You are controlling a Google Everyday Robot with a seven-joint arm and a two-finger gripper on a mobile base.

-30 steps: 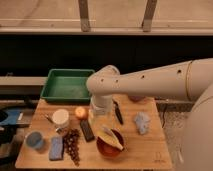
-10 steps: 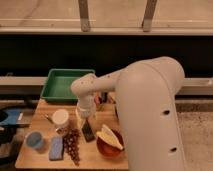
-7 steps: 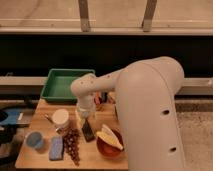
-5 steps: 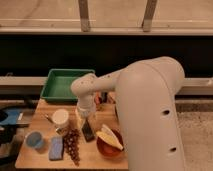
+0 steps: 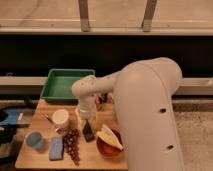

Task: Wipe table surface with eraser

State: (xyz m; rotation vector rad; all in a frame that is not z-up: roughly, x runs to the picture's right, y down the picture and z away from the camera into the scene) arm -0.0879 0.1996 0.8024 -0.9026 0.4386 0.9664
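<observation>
The eraser lies close (image 5: 89, 132) to the red bowl, at its side. I expect the red bowl and its banana (image 5: 111, 145) to slide out of the way when I wipe with the eraser.
The table surface (image 5: 92, 159) is a light-brown wooden top that fills the lower left of the camera view. The eraser (image 5: 89, 132) is a small black block lying flat near the table's middle, just left of a red bowl. My gripper (image 5: 86, 119) points down right above the eraser's far end, at the tip of the white wrist, with its jaws open. I cannot tell whether it touches the eraser. My bulky white arm hides the right half of the table.
A green tray (image 5: 51, 90) stands at the back left. Close to the eraser are a white cup (image 5: 61, 119), dark grapes (image 5: 73, 145) and a red bowl (image 5: 109, 148) with a banana. A blue-grey sponge (image 5: 56, 148) and a blue cup (image 5: 35, 141) lie front left.
Since three seconds ago the arm has swung left and down, bringing the gripper over the eraser. Over the last second nothing has visibly moved.
</observation>
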